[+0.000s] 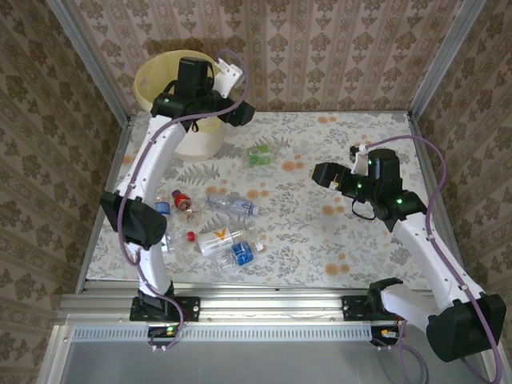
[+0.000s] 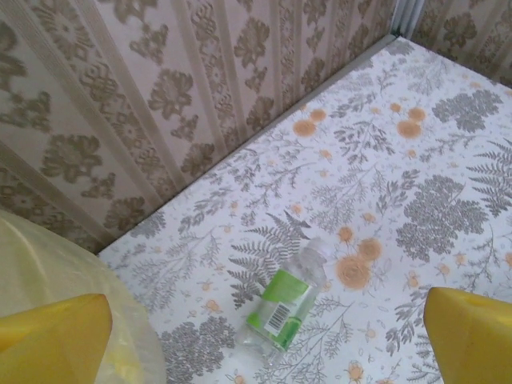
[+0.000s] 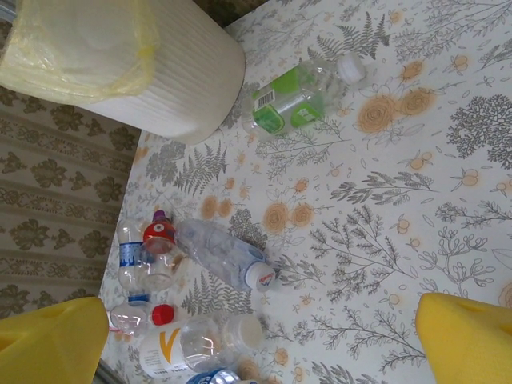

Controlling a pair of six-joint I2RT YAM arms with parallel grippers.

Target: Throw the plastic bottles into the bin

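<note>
The green-labelled bottle lies clear of the bin's side (image 1: 206,144), so the robot's left gripper should continue down with open fingers and close across the bottle's green label.
The pale-yellow bin (image 1: 160,76) with its yellowish bag stands at the back left corner. My left gripper (image 1: 242,115) hovers beside its rim, open and empty, yellow fingers (image 2: 53,339) wide apart. Below it lies a clear bottle with a green label (image 2: 290,300). My right gripper (image 1: 323,174) hangs open over the table's middle right, with nothing between its fingers (image 3: 469,341). Several bottles lie at the front left: a clear crumpled one (image 3: 224,252), a red-capped one (image 3: 160,246), a blue-labelled one (image 3: 126,258) and a white one with an orange V (image 3: 188,346).
Patterned walls (image 1: 336,48) close in the table on three sides, and a metal rail (image 1: 264,306) runs along the near edge. The floral cloth (image 1: 320,240) is bare across the middle and right. The bin's ribbed wall (image 3: 188,76) stands close to the green-labelled bottle.
</note>
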